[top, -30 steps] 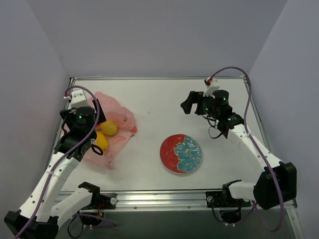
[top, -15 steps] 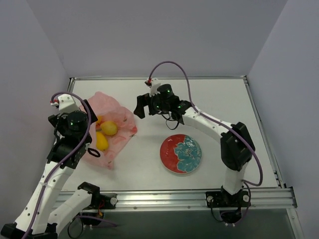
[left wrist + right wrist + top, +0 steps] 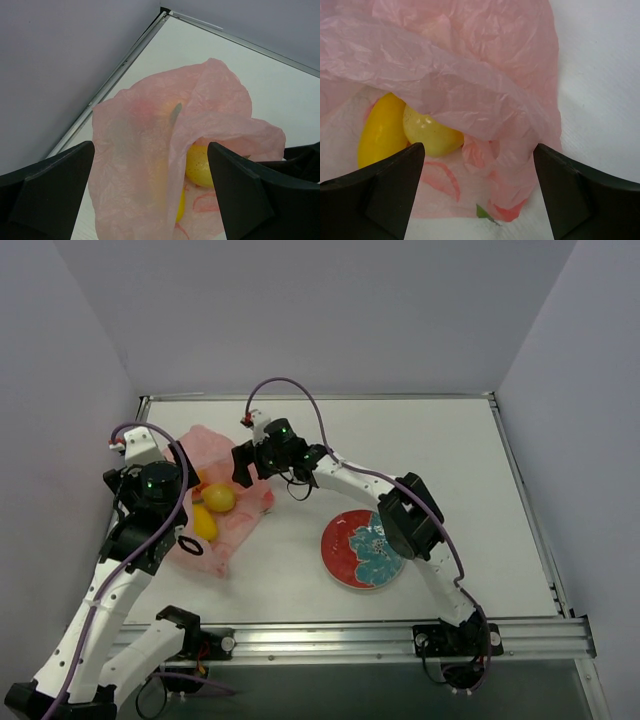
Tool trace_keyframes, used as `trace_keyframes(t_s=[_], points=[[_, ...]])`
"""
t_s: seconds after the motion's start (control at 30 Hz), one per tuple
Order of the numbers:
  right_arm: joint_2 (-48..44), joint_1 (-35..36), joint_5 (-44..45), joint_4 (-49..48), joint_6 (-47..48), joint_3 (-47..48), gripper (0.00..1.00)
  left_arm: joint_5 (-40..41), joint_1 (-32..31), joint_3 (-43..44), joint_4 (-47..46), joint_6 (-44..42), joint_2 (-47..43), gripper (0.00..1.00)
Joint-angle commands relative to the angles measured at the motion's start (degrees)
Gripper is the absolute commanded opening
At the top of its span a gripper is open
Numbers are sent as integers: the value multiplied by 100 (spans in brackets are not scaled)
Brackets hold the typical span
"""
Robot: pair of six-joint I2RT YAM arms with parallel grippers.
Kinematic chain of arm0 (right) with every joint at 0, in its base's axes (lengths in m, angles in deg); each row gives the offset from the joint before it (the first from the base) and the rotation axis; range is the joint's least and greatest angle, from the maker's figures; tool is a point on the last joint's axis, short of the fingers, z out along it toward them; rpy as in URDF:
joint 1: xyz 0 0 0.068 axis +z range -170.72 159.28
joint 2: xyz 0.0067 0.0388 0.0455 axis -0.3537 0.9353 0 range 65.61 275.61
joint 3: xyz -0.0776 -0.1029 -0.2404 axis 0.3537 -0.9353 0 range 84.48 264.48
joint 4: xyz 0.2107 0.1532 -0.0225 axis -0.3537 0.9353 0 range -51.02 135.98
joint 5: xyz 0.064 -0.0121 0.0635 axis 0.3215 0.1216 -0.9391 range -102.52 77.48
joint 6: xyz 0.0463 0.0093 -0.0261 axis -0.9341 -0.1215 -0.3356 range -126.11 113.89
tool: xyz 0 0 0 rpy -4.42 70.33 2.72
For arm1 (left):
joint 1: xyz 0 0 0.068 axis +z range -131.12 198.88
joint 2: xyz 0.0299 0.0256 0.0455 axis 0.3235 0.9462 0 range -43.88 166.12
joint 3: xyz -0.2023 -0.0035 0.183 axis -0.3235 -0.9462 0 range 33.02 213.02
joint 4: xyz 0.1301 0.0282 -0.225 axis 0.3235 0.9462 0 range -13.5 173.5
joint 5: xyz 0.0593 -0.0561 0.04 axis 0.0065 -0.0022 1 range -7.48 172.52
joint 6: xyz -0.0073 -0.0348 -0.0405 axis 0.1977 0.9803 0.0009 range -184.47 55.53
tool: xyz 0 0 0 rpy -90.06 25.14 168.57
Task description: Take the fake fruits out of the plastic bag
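The pink bag is crumpled up near the wall under my left gripper, so my right gripper should pinch the bag's raised fold and pull the bag toward the middle of the table.
The pink plastic bag lies crumpled at the table's left, its mouth facing right. Two yellow fake fruits show in it, a lemon and a longer yellow-orange one. My left gripper hangs over the bag's left part, open and empty; in the left wrist view a raised fold of the bag stands between its fingers, the lemon behind it. My right gripper is open over the bag's far right edge; its view shows the lemon, the orange fruit and a green tip. Other fruits are hidden.
A round red-and-teal plate lies right of the bag, near the table's middle front. The right arm stretches across the table above the plate. The left wall and the table's metal rim run close along the bag's left side.
The right arm has swung from the table's right side across to the left, so its gripper now hangs over the bag. The left gripper shifted slightly. The bag and fruits have not moved.
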Motion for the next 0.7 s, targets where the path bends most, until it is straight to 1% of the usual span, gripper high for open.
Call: trace_keyframes(t_s=[0.0,0.07,0.13,0.17,0.2,0.27,0.3,0.33,0.37,0.53,0.57,0.6,0.63,0.67], points=[[229,10,311,-7,133,709,86,-116,42,127,-112,2,-7,95],[458,2,312,1,142,956,83,-177,42,135,-120,2,1,95],[668,-16,259,1,160,1264,72,-230,51,135,-112,2,19,95],[721,-25,242,1,151,1361,63,-239,60,135,-112,2,28,95],[774,-42,215,-7,134,1449,42,-248,60,144,-112,2,37,95],[889,-69,110,-7,98,1634,27,-300,69,144,-112,2,45,95],[915,-77,110,-7,90,1669,9,-309,77,144,-112,2,54,95],[924,-95,101,1,89,1704,2,-327,77,153,-112,2,54,95],[933,-104,109,1,98,1722,0,-336,86,153,-112,2,63,95],[811,-218,31,19,89,1548,0,-397,95,153,-120,11,63,95],[740,-227,39,2,81,1451,13,-406,104,153,-112,11,72,95],[661,-227,57,1,107,1337,16,-441,104,153,-112,11,72,95],[478,-227,83,1,133,1214,18,-459,95,162,-112,11,80,96],[380,-227,153,10,142,1091,33,-485,95,162,-112,11,89,96]])
